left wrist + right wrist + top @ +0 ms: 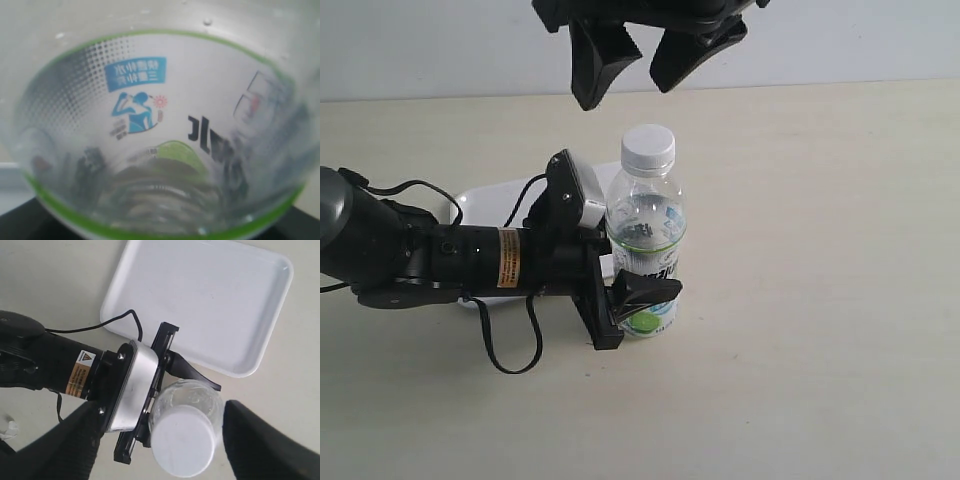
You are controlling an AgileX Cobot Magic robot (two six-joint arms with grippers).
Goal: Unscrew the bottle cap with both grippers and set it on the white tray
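Observation:
The bottle cap (209, 440) is almost beneath one finger of my right gripper, so next I move that gripper over the cap's middle (648, 146) before I lower and close it.
The bottle (645, 225) stands upright on the table, and the bottle cap (648, 146) is on its neck. My left gripper (642, 285) comes in from the left and is shut on the bottle's lower label, with one black finger (648, 291) across its front. In the left wrist view the bottle's label (150, 100) fills the picture. My right gripper (628, 92) hangs open just above the cap and touches nothing. From the right wrist view the cap (184, 440) lies between the two spread fingers (65, 445). The white tray (200, 300) lies empty behind the bottle.
The left arm (440, 255) lies low across the table, covering part of the tray (485, 198). Its black cable (510, 355) loops toward the front edge. A small white scrap (7, 430) lies on the table beside that arm.

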